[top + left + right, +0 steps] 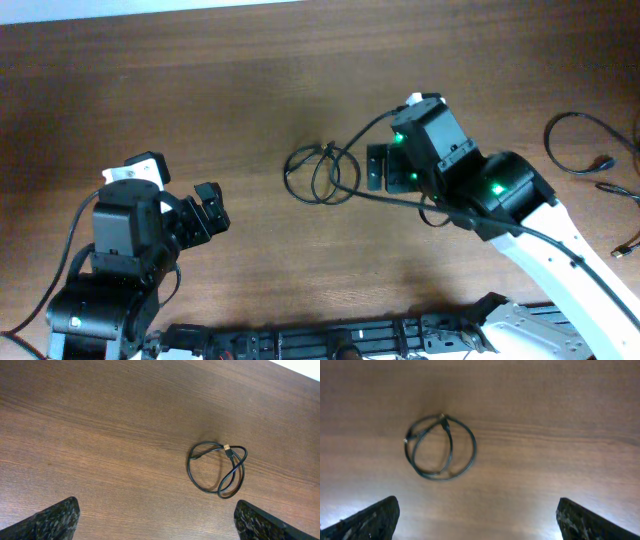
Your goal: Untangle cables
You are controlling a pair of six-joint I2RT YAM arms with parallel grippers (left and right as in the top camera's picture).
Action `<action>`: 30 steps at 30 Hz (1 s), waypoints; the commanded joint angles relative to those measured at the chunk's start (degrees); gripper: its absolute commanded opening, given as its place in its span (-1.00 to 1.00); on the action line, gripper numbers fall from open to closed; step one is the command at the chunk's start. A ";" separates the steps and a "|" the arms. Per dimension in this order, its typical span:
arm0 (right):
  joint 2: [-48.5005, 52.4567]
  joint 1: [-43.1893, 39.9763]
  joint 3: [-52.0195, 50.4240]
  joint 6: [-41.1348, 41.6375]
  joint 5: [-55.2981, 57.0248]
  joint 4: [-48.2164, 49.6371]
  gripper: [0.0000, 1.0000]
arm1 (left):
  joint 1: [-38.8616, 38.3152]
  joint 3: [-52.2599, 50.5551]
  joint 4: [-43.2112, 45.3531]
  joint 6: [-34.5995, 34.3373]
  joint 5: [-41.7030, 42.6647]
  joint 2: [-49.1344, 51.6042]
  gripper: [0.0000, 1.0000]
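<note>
The black cable's loops (320, 184) are lying free in front of my right gripper's open fingers. I should now go to the part of the black cable (314, 176) between the plugs until the fingers close there.
A thin black cable (318, 174) lies in small overlapping loops on the brown table, near its middle. It also shows in the left wrist view (218, 468) and the right wrist view (440, 447), with small plugs at its ends. My right gripper (378, 167) is open and empty, just right of the loops. My left gripper (210, 207) is open and empty, well to the left of the cable. More thin black cables (592, 150) with plugs lie loose at the table's right edge.
The wooden table (250, 90) is bare around the coil. My right arm's own thicker black cable (400, 200) runs beside the coil. A black rail (330, 340) runs along the front edge.
</note>
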 commanded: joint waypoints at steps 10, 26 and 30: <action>10.73 0.26 -1.60 19.91 -0.13 5.66 0.99 | -0.22 -0.28 0.20 -0.50 0.85 0.15 0.98; 22.47 0.26 -1.60 36.83 -7.93 10.82 0.93 | -0.22 -0.28 2.29 -0.50 3.43 0.22 0.98; 25.24 0.31 -1.60 36.72 -11.08 13.49 0.93 | -0.22 -0.28 2.34 -0.48 3.41 0.22 0.98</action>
